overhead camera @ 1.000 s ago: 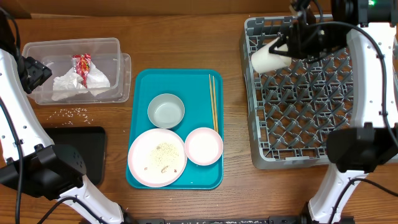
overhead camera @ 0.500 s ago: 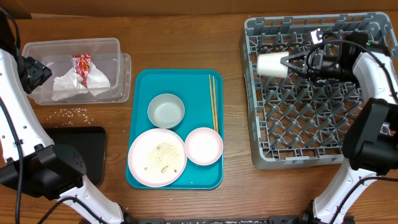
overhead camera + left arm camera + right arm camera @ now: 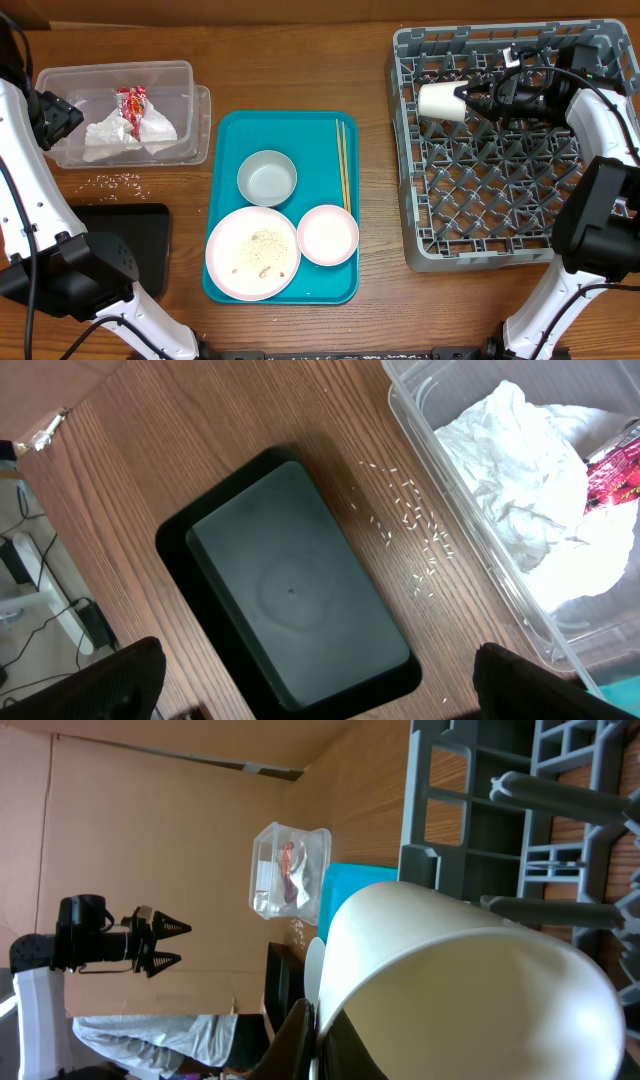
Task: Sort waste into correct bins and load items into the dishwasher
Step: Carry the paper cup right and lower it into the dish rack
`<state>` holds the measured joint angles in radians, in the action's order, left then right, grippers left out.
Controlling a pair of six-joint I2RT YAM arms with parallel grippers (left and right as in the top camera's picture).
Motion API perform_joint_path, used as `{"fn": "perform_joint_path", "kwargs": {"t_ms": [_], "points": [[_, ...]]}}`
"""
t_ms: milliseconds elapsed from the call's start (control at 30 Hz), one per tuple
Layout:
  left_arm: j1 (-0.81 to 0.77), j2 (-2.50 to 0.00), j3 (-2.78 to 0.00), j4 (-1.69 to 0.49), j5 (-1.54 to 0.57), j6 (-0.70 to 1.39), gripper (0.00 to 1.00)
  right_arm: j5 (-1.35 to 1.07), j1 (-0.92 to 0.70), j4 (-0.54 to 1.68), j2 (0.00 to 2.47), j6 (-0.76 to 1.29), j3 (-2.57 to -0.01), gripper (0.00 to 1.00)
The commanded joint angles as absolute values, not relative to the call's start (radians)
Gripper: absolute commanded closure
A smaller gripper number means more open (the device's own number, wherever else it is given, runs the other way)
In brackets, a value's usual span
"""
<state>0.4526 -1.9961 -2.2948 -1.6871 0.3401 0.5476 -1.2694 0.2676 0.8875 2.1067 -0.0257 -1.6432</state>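
Note:
The white cup (image 3: 440,101) is on its side near the side of the rack, so next my right gripper pulls the cup back and puts it with its opening down over the rack's inner pegs (image 3: 483,132).
My right gripper (image 3: 466,100) is shut on the rim of a white cup (image 3: 438,101), one finger inside and one outside. The cup (image 3: 450,980) lies on its side over the back left part of the grey dishwasher rack (image 3: 412,200). On the teal tray sit a bowl (image 3: 267,177), a large crumb-strewn plate (image 3: 252,253), a small plate (image 3: 327,234) and chopsticks (image 3: 343,165). The clear tub (image 3: 60,85) holds the napkin (image 3: 120,138) and the wrapper (image 3: 132,103). My left gripper (image 3: 315,680) hangs open above the black tray (image 3: 290,590).
Loose rice grains (image 3: 118,181) lie on the wood between the clear tub and the black tray (image 3: 125,235). The teal tray (image 3: 225,140) fills the middle of the table. Upright pegs of the rack (image 3: 560,795) stand close around the cup.
My right arm has swung down low over the rack, and the cup in it now lies sideways a little farther right. The left arm has not moved.

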Motion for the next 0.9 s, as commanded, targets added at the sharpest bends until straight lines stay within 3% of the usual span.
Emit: {"fn": "perform_joint_path", "kwargs": {"t_ms": [0,400,867], "points": [[0.458,-2.003,-2.282,-1.689,0.339,0.539,0.00,-1.271,0.282,0.866,2.106,0.013,-1.640,0.96],[0.458,-2.003,-2.282,-1.689,0.339,0.539,0.00,-1.368,0.375,0.775,2.106,0.109,-1.639,0.96],[0.458,-2.003,-2.282,-1.689,0.339,0.539,0.00,-1.193,0.355,0.897,2.107,0.097,-1.603,0.96]]}}
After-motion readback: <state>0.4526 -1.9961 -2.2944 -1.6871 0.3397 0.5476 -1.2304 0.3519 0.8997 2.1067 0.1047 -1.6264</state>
